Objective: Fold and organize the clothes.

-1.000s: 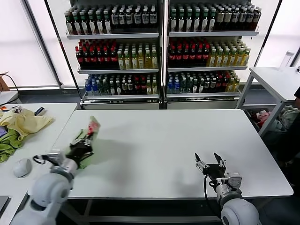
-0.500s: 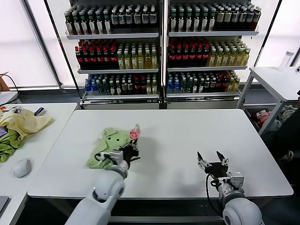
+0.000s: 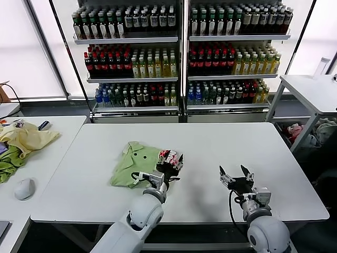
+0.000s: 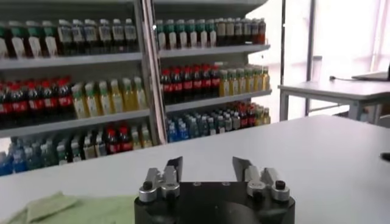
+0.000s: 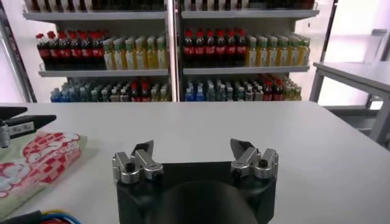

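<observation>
My left gripper needs to clear away from above the shirt's logo edge before my right gripper drags that edge point(image 3: 175, 156) toward the table's middle, as the shirt point(image 3: 136, 163) lies off-centre.
The light green polo shirt point(image 3: 136, 164) lies bunched on the white table point(image 3: 221, 147), left of centre. Its collar points to the far side and its red-and-white logo point(image 3: 167, 154) is at its right edge. My left gripper point(image 3: 171, 166) is at that logo edge, open and empty; the left wrist view shows its gripper point(image 4: 207, 164) with jaws apart, pointing away from the shirt point(image 4: 67, 210), which lies to its left. My right gripper point(image 3: 237, 178) is open over the table's front right, apart from the shirt. The right wrist view shows its open gripper point(image 5: 192, 147) and the logo point(image 5: 36, 163).
A pale yellow garment point(image 3: 27, 137) and a darker green cloth point(image 3: 9, 164) lie on the side table to the left, with a mouse point(image 3: 25, 188). Shelves of bottles point(image 3: 179, 52) stand behind. Another white table point(image 3: 310, 89) is at the far right.
My left arm swept right from the table's left edge to its centre, dragging the shirt along. The shirt now lies on the table and the left jaws stand open. The right arm barely moved.
</observation>
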Robot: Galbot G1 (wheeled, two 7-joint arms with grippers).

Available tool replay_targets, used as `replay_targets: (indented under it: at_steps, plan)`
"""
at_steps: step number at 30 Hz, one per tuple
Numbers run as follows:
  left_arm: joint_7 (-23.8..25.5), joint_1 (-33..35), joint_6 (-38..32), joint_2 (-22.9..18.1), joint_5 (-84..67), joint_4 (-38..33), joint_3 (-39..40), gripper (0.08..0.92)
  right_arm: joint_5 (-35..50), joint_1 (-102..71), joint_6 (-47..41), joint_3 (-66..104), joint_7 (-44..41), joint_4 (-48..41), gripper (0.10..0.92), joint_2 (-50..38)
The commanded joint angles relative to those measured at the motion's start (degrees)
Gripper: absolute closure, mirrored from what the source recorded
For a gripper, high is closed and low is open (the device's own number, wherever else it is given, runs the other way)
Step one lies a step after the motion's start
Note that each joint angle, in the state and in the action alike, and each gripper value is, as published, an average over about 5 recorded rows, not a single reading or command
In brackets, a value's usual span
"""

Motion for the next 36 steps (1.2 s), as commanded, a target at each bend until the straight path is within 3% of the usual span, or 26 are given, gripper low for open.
replay_targets:
  at_steps: [1,8,14,22,25,36]
  plan:
    - [-2.3,9.5,-3.5,7.9,1.9,-11.2,-12.4,0.356,1.0,10.0,0.6,-12.8,4.4,-5.8,0.203,4.5]
    - [-4.5,19.2,-6.5,11.6,2.2,-14.1,-24.6,0.190,0.6,22.1,2.7,-24.0,12.6,-19.9,0.203,14.8]
    - [-5.0,22.4,-8.8,12.3,1.4,-15.0,-28.8,0.177,1.4,26.1,3.4,-26.8,15.1,-29.5,0.203,21.9]
    - [-5.1,22.6,-9.2,13.2,0.0,-15.0,-29.9,0.177,2.3,26.5,3.0,-27.2,17.9,-34.8,0.205,24.6]
    - [-5.1,22.6,-9.2,13.2,-0.4,-15.1,-29.7,0.177,3.2,26.5,3.0,-27.2,18.6,-34.7,0.245,24.4]
    - [-5.1,22.4,-9.3,13.8,-1.3,-14.9,-29.5,0.177,3.6,26.6,1.5,-26.1,17.5,-34.7,0.530,22.5]
